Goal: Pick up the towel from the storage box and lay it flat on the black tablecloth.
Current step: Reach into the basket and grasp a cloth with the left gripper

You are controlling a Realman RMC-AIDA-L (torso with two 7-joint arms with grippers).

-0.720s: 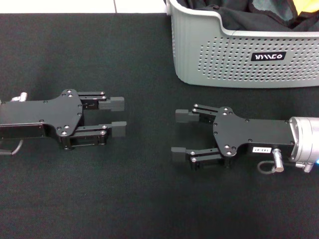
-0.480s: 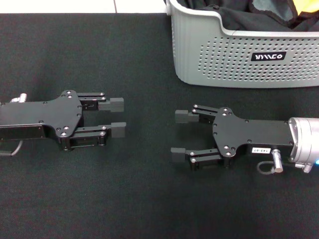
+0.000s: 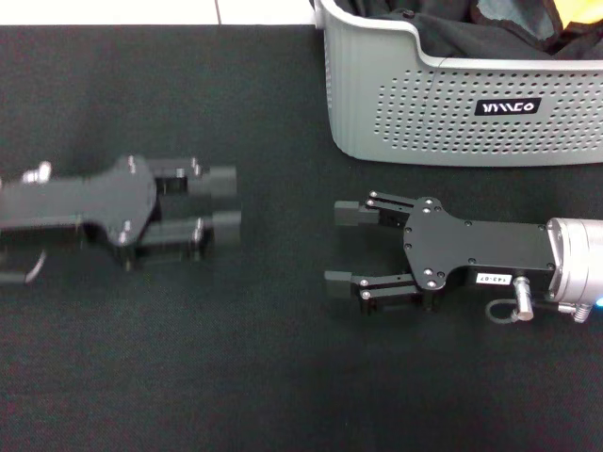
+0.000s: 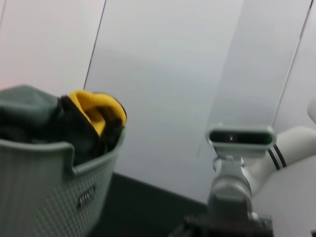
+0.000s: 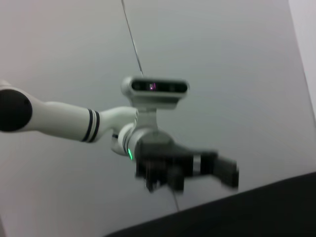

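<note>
I should go on moving my left gripper's open fingers into the storage box, where the towel's yellow fold [image 4: 101,109] stands above the box's rim, before closing on the towel.
The light grey storage box [image 3: 452,113] stands at the far right of the black tablecloth [image 3: 236,358]. The towel [image 3: 565,19] lies crumpled inside it, with an orange-yellow fold showing among dark cloth; the left wrist view shows the yellow fold of the towel [image 4: 96,111] rising over the rim of the storage box [image 4: 54,192]. My left gripper [image 3: 226,201] hovers over the cloth at the left, open and empty. My right gripper [image 3: 341,247] hovers in front of the box, open and empty.
A white surface [image 3: 141,11] runs along the far edge beyond the tablecloth. In the right wrist view the left arm and its wrist camera [image 5: 155,87] stand against a pale wall. Black cloth stretches bare in front of both grippers.
My left gripper has shifted away from the front edge and is blurred by motion. The right gripper has edged slightly to the back. The box and towel are unchanged.
</note>
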